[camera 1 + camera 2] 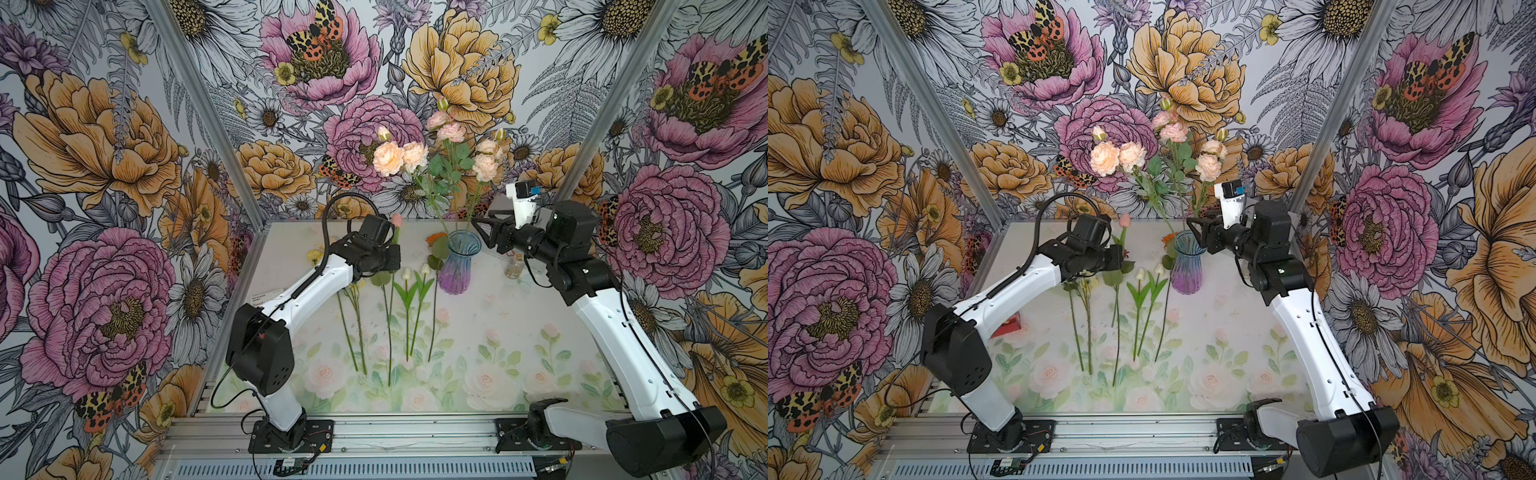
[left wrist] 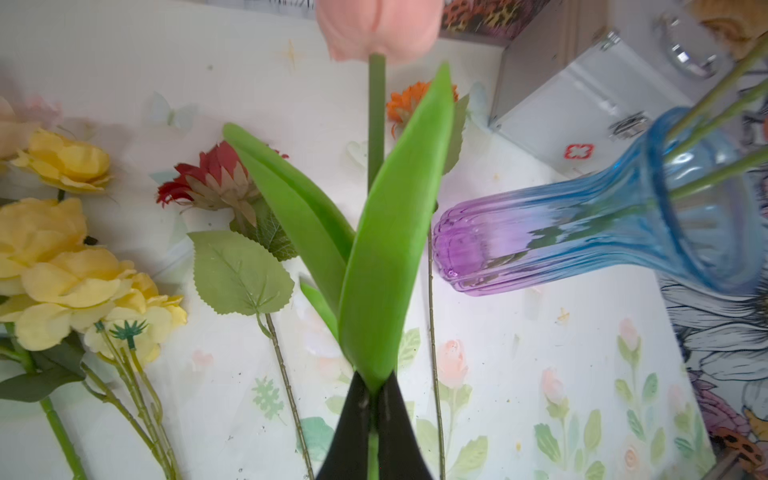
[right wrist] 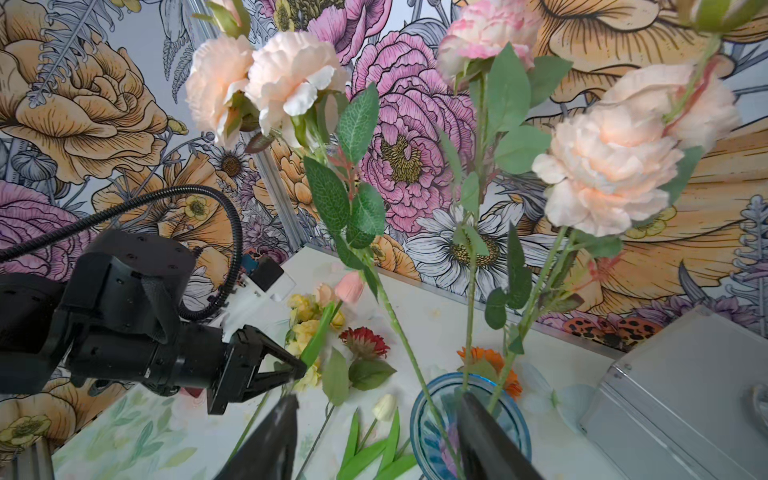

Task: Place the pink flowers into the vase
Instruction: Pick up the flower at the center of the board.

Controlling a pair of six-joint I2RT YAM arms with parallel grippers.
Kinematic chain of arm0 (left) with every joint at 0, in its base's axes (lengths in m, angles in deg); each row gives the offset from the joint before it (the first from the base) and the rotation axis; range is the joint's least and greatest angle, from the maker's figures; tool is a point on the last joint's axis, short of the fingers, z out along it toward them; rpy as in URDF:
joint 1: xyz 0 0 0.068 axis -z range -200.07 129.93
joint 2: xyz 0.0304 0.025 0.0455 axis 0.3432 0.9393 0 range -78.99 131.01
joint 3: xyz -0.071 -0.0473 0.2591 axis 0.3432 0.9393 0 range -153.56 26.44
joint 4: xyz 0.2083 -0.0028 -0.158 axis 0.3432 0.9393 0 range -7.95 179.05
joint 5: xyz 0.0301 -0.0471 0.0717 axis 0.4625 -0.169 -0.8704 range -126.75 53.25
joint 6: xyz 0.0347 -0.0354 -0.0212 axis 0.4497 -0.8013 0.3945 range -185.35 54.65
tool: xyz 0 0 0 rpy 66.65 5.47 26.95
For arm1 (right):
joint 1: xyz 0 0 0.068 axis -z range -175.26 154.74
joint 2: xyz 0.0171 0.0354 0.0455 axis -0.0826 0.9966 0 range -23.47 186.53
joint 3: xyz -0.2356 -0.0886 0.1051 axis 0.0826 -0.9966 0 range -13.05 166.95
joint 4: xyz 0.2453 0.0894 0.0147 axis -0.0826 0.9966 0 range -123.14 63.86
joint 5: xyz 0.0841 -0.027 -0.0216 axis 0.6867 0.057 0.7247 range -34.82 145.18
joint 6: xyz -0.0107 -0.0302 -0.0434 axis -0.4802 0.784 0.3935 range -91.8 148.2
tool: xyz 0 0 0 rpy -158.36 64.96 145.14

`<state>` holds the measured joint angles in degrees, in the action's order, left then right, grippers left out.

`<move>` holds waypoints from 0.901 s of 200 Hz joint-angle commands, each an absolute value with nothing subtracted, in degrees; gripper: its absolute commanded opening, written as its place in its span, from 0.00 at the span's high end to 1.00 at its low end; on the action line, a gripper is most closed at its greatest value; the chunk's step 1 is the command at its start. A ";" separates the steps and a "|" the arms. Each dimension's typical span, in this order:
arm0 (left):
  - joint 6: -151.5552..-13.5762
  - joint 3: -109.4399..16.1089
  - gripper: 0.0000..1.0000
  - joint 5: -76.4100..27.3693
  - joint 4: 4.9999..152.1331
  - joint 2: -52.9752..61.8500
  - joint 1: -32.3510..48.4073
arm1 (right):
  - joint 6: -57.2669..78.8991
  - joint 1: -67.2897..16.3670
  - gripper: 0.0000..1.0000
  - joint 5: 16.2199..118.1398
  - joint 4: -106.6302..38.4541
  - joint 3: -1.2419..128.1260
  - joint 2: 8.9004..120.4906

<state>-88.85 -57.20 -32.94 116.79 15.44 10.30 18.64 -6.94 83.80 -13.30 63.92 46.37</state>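
Note:
The pink tulip is held by my left gripper below its leaves [image 2: 371, 372], so my right gripper should keep moving toward the free stem [image 2: 376, 120] under the tulip's bloom and close there.
The ribbed vase [image 1: 456, 270] [image 1: 1187, 270] [image 2: 582, 224], blue at the rim [image 3: 417, 415] and purple at the base, stands at the back of the table. Three stems of the pink flowers [image 1: 388, 158] [image 1: 1105, 158] [image 3: 291, 79] rise out of it. My left gripper [image 2: 376, 386] [image 3: 301, 370] is shut on the green base of a short pink tulip [image 1: 397, 220] [image 1: 1124, 220] [image 2: 378, 29] [image 3: 349, 286], held nearly level left of the vase with its bloom toward the back. My right gripper [image 1: 478, 232] [image 1: 1192, 235] [image 3: 378, 399] hangs open at the vase's rim, holding nothing.
Yellow-bloomed stems [image 2: 62, 266], a red flower [image 2: 212, 178], an orange flower [image 1: 436, 239] and two white tulips [image 1: 415, 274] lie on the table left of the vase. A silver case [image 3: 685, 395] sits at the back right, with a small clear jar [image 1: 514, 268] under my right arm.

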 commanded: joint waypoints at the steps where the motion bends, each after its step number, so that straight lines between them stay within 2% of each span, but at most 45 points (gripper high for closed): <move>1: -85.88 -51.03 1.00 -25.07 106.32 9.27 8.13 | 16.98 -10.50 0.38 83.50 -14.55 65.12 47.29; 37: -83.53 -40.44 1.00 -23.25 94.21 -1.22 7.24 | 14.97 -17.57 0.38 81.20 -14.65 68.58 51.87; 69: -85.39 -29.49 1.00 -27.02 80.31 -9.99 7.24 | 13.09 -23.10 0.39 77.51 -15.05 71.85 56.11; 108: -81.04 -26.34 1.00 -35.81 78.70 -14.33 9.92 | 11.35 -27.84 0.39 74.92 -15.59 74.78 60.38; 180: -74.93 -26.18 1.00 -53.89 79.45 -15.13 16.64 | 10.03 -31.94 0.39 75.46 -20.76 79.02 66.35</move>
